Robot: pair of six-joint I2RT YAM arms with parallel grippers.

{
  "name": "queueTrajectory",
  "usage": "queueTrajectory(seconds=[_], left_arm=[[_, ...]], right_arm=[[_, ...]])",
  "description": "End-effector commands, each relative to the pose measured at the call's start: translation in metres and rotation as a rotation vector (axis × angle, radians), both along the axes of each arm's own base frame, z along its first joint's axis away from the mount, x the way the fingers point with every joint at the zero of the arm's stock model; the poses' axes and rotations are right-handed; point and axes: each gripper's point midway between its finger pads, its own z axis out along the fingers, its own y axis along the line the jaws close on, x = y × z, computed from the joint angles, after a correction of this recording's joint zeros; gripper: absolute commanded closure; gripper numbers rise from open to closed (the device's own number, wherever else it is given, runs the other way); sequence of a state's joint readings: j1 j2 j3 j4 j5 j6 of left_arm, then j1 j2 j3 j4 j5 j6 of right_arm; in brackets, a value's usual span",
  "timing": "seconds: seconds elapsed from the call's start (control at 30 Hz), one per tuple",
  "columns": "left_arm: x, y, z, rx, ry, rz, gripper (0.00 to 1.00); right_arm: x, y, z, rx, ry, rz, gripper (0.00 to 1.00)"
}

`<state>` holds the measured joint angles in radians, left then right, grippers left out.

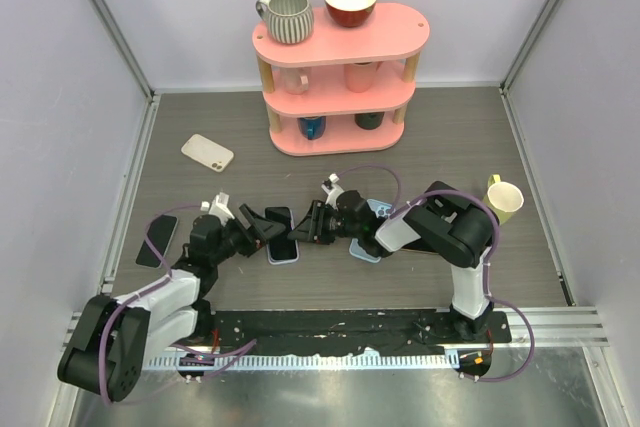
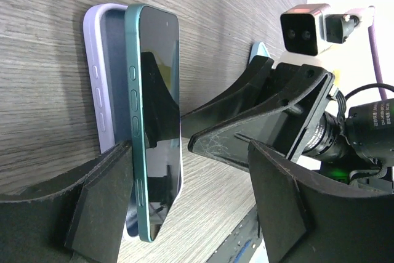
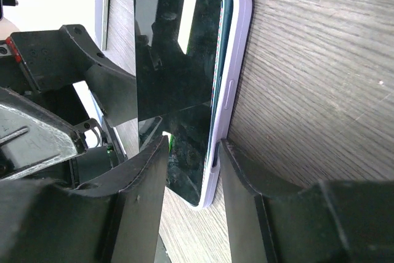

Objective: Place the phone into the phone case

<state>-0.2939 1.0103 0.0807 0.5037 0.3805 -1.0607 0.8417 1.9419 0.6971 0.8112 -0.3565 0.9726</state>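
Next, my left gripper closes around both the green phone's raised long edge [image 2: 134,100] and the lilac case's side [image 2: 99,95] and squeezes them together, because the phone's edge stands clear of the case's side.
A green phone [image 1: 284,232] lies on a lilac phone case [image 1: 283,255] at the table's middle. In the left wrist view the phone [image 2: 154,109] stands tilted, one long side raised out of the case [image 2: 97,72]. My left gripper [image 1: 262,224] is wide open at the phone's left side [image 2: 191,210], one finger [image 2: 101,214] beside the phone's edge. My right gripper [image 1: 312,224] is at the right side. In the right wrist view its fingers [image 3: 246,201] stand a little apart [image 3: 192,204], one over the phone's screen [image 3: 178,78], one against the case's side [image 3: 237,66].
A pale blue case [image 1: 367,239] lies under the right arm. A black phone [image 1: 157,239] and a white case [image 1: 207,152] lie at the left. A yellow cup [image 1: 505,197] stands at the right. A pink shelf [image 1: 340,87] with mugs stands behind.
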Motion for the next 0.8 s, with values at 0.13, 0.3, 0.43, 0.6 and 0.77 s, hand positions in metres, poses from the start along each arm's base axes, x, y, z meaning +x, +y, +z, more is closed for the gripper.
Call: queueTrajectory(seconds=[0.13, 0.3, 0.43, 0.6, 0.77], left_arm=[[0.003, 0.018, 0.004, 0.15, -0.018, 0.047, 0.24], [0.0, 0.041, 0.019, 0.291, 0.003, 0.101, 0.22], [-0.001, 0.056, 0.029, 0.365, 0.031, 0.15, 0.23], [-0.008, 0.069, -0.015, 0.456, 0.196, 0.178, 0.27], [0.006, 0.048, -0.023, 0.386, 0.167, 0.115, 0.29]], right_arm=[[-0.017, -0.03, -0.057, -0.196, 0.093, -0.028, 0.54], [-0.016, -0.032, -0.061, -0.223, 0.088, -0.03, 0.55], [-0.014, -0.032, -0.063, -0.23, 0.092, -0.034, 0.55], [-0.014, -0.029, -0.062, -0.228, 0.092, -0.025, 0.55], [-0.011, -0.029, -0.058, -0.235, 0.08, -0.027, 0.55]])
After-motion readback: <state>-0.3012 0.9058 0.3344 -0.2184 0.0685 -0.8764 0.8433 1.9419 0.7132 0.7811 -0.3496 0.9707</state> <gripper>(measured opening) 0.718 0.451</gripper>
